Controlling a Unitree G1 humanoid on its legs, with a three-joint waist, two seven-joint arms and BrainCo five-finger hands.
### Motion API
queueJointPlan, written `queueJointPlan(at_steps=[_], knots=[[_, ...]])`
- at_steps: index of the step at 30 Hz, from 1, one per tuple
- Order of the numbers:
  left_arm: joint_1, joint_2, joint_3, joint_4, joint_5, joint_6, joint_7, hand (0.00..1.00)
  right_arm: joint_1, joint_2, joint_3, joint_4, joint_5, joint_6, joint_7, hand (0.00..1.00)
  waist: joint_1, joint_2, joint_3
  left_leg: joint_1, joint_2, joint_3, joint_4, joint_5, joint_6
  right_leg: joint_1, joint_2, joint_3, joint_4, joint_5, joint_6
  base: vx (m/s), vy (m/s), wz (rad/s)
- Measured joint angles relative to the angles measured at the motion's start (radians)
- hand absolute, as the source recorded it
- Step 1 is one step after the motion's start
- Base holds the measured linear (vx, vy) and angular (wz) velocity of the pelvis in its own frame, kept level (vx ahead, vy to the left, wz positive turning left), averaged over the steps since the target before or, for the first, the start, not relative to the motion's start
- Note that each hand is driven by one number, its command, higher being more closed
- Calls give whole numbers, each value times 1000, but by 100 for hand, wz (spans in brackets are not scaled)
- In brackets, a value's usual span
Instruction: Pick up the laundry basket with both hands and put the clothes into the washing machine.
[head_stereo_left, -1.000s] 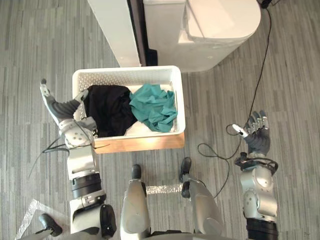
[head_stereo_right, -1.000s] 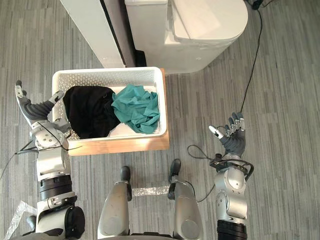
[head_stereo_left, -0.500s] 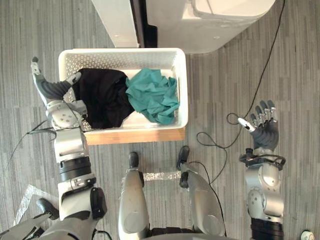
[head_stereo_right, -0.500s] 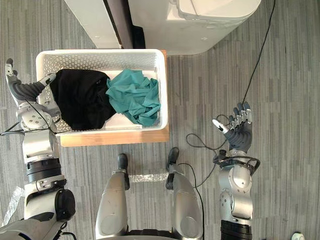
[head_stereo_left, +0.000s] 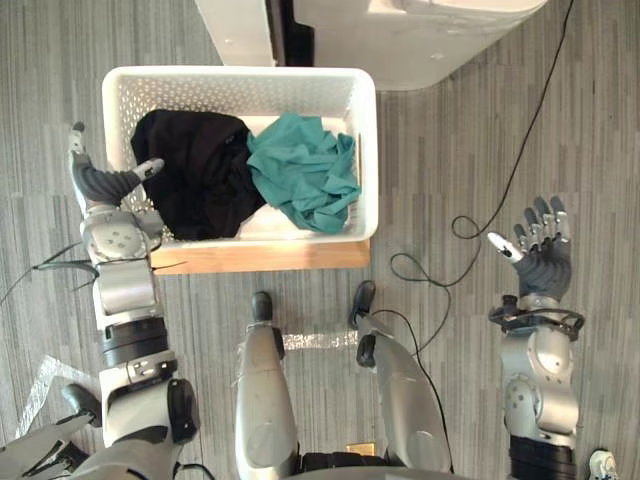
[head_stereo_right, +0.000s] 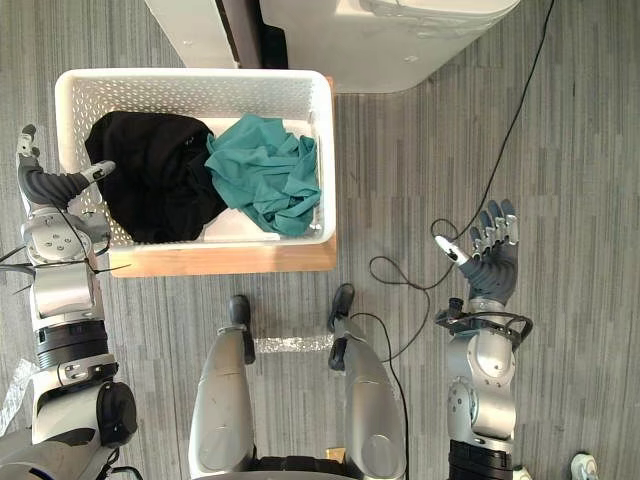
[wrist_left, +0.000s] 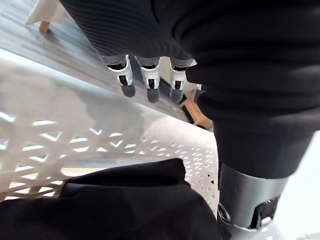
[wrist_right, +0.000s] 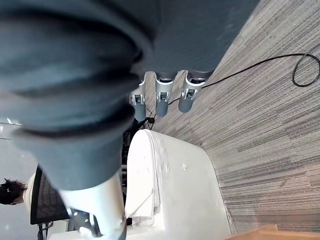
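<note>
The wooden board sticks out separately under the laundry basket, so I expect the laundry basket to come free and leave the board behind when I lift.
The white lattice laundry basket stands on a raised wooden support, well above the floor, holding black clothes and teal clothes. My left hand is open against the basket's left wall, with its thumb over the rim and its fingers outside. The left wrist view has straight fingers above the lattice wall and black clothes. Far right of the basket, my right hand is open over the floor and touches nothing. A white rounded unit stands just beyond the basket.
A white upright panel stands left of the white rounded unit, with a dark gap between them. The right wrist view looks past my fingers at the white rounded unit. Grey plank floor lies open to the right of the basket.
The whole picture has shifted, so the camera moved: basket and white rounded unit sit higher in view. My left hand stays at the basket's left wall, and my right hand stays open at the right.
</note>
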Motion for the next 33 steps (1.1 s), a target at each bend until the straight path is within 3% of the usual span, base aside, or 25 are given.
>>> queueJointPlan(at_steps=[16,17,24,29,33], knots=[[-81,62,-48,106,-37,-20,-11,0,-54,-3,2,-83,52,-1,0,0,4,0,0,-52,13,1,21,1,0,-33,11,-1,-19,24,-4,-2,-1,-1],[-97,81,-58,138,-52,-24,-10,0,-121,-23,11,-138,132,-30,-4,0,5,0,0,-55,13,1,24,2,0,-36,11,-1,-19,26,-4,0,0,0],[-159,99,-82,218,-86,-51,-8,0,-331,-120,58,-179,391,-139,-23,0,24,0,-1,-63,13,0,31,3,-1,-43,9,-1,-11,26,-5,0,0,0],[-168,102,-86,237,-106,-62,-10,0,-415,-144,90,-175,422,-131,-27,0,26,-1,-2,-63,12,-1,35,3,-1,-45,7,-1,-1,26,-5,0,0,0],[-168,101,-94,242,-116,-60,-12,0,-456,-183,90,-85,346,-66,-45,0,25,-1,-3,-63,11,-1,39,3,0,-45,5,-1,2,26,-5,0,0,0]])
